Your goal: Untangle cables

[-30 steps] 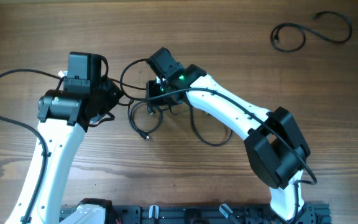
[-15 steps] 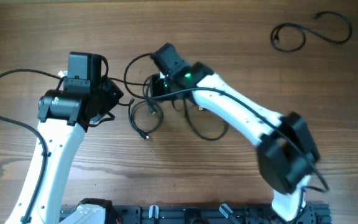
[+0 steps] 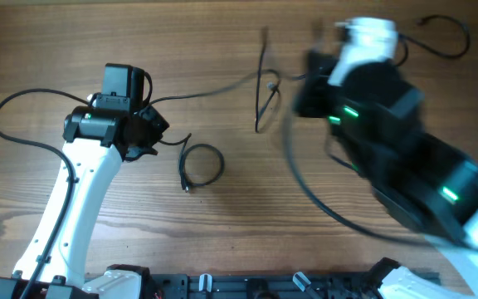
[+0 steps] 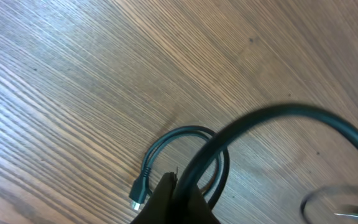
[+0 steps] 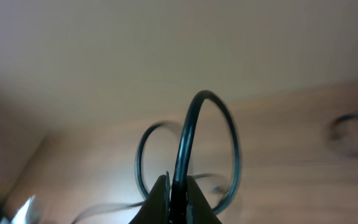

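Observation:
The piece of cable is stretched tight from my left gripper into the crossed loops (image 3: 268, 87). My right gripper should go down to give the cable slack.
My left gripper (image 4: 178, 186) is shut on a thin black cable (image 4: 272, 115) that arcs up and away to the right. In the overhead view this strand (image 3: 214, 90) runs taut from the left gripper (image 3: 154, 130) towards the raised right arm. Below it a small coiled cable (image 3: 203, 162) with a plug end (image 4: 138, 190) lies on the wood. My right gripper (image 5: 178, 184) is shut on a black cable (image 5: 188, 130), whose loops hang blurred in front of it. Loose strands (image 3: 260, 87) dangle to the left of the right arm.
A separate black cable (image 3: 442, 37) lies at the far right corner, partly hidden by the right arm (image 3: 388, 124), which is lifted high and blurred. The left arm's thicker wire (image 3: 11, 137) loops over the table at the left.
The right gripper shut on a cable and swung up and to the right, pulling strands out of the bunch. One small coil stays on the table. The left gripper kept its grip and shifted slightly right.

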